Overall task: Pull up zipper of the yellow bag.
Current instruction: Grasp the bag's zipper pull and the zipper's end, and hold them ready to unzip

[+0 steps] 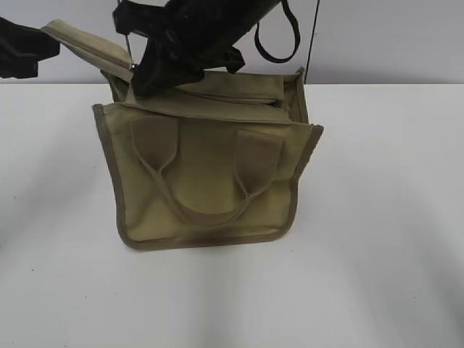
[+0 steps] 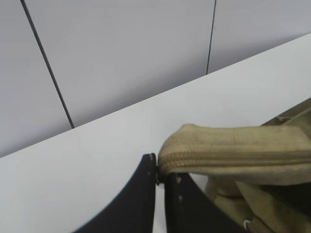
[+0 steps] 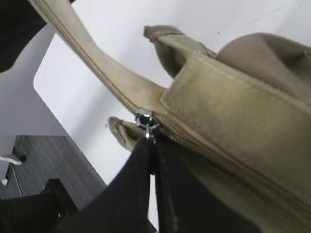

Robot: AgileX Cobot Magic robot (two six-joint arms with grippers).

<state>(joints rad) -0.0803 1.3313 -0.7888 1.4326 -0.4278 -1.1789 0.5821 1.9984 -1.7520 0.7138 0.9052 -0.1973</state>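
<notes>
I go on pulling along the zipper with my right gripper until the slider gets to the zipper's far end (image 1: 278,104), because the zipper's end piece (image 1: 88,43) runs straight to the zipper pull.
The yellow bag (image 1: 210,181) stands upright on the white table, one handle hanging down its front. The zipper (image 2: 233,156) runs along the top panel, and its end strip (image 1: 87,45) is lifted off to the upper left. My left gripper (image 2: 158,171) is shut on the tip of that strip and shows at the far left of the exterior view (image 1: 51,42). My right gripper (image 3: 151,141) reaches across to the bag's left top corner (image 1: 138,83) and is shut on the silvery zipper pull (image 3: 145,119). The zipper teeth (image 3: 209,145) behind the slider look closed.
The white table (image 1: 377,254) spreads around the bag. A grey panelled wall (image 2: 121,58) stands behind it. A black strap loop (image 1: 279,47) hangs near the right arm. The right wrist view shows the table's edge and a dark floor (image 3: 48,160).
</notes>
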